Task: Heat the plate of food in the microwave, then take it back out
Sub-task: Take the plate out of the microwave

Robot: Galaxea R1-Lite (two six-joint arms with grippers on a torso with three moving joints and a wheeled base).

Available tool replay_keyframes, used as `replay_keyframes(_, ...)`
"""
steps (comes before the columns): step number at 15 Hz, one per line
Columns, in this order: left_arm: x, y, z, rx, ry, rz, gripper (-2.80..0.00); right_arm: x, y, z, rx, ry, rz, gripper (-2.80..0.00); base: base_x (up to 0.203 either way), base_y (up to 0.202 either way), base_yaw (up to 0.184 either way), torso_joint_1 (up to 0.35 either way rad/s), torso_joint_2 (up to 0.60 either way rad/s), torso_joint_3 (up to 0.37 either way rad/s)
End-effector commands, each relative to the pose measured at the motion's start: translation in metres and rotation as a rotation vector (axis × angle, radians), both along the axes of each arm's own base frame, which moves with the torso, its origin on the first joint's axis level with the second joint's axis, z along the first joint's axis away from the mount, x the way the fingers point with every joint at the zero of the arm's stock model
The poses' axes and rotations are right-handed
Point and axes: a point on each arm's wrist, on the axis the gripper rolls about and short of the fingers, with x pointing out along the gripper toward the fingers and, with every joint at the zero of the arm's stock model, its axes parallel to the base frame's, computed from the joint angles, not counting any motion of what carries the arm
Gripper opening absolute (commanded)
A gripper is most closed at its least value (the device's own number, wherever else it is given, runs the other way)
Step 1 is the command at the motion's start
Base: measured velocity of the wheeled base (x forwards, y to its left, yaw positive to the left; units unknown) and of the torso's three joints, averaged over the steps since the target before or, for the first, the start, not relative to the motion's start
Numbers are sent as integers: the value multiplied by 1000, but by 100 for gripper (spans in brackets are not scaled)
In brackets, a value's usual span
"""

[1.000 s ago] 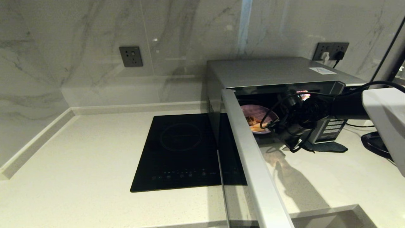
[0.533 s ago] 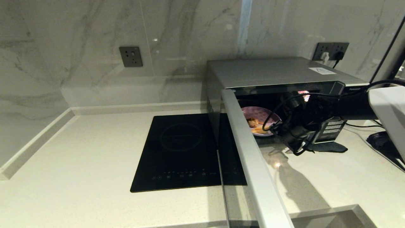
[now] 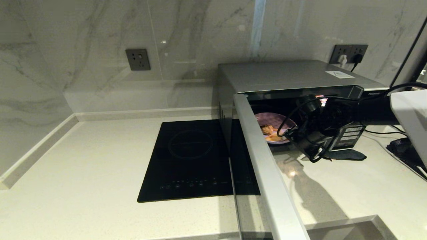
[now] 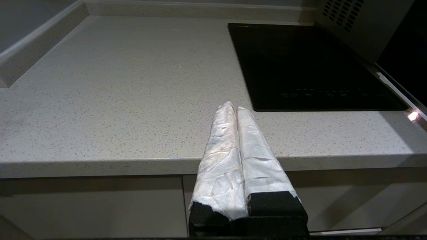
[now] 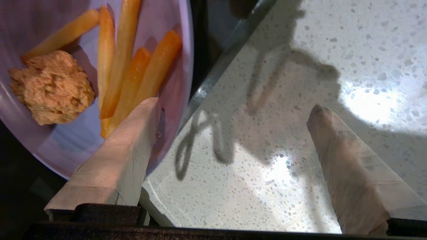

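Note:
My gripper will lift the plate out with the food (image 3: 273,133) riding along inside, since the lavender plate's raised rim (image 5: 189,66) curves around the fries and brown lump.
The silver microwave (image 3: 287,75) stands at the back right of the counter, its door (image 3: 263,166) swung wide open toward me. The lavender plate of food (image 3: 272,121) lies at the front of the cavity, holding golden fries (image 5: 130,76) and a brown fried lump (image 5: 50,86). The plate's near rim (image 5: 66,143) juts past the cavity's front edge. My right gripper (image 5: 236,105) is open at that rim. One finger (image 5: 126,146) lies over the plate's edge, the other over bare counter. Its place in the head view is (image 3: 293,136). My left gripper (image 4: 235,106) is shut and empty, parked at the counter's front edge.
A flat black induction cooktop (image 3: 196,160) lies left of the microwave, right beside the open door. Behind my right gripper a dark flat object (image 3: 347,155) lies on the counter by the button panel (image 3: 350,135). Cables run to the wall socket (image 3: 348,53).
My right arm has drawn back slightly to the right. The plate sits a touch nearer the cavity's front. The gripper stays open.

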Motion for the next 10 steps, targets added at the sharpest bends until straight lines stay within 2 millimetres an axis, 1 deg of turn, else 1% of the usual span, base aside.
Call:
replay_keyframes(1,0,0,0,-1,1,1,-280,5,1,-7,0,8,-5,0,0,0,0,0,0,0)
replay_keyframes(5,0,0,0,-1,1,1,-280,13,3,-5,6,-27,-4,0,0,0,0,0,0,0)
replay_keyframes(10,0,0,0,-1,1,1,-280,14,3,-5,3,-27,-6,0,0,0,0,0,0,0)
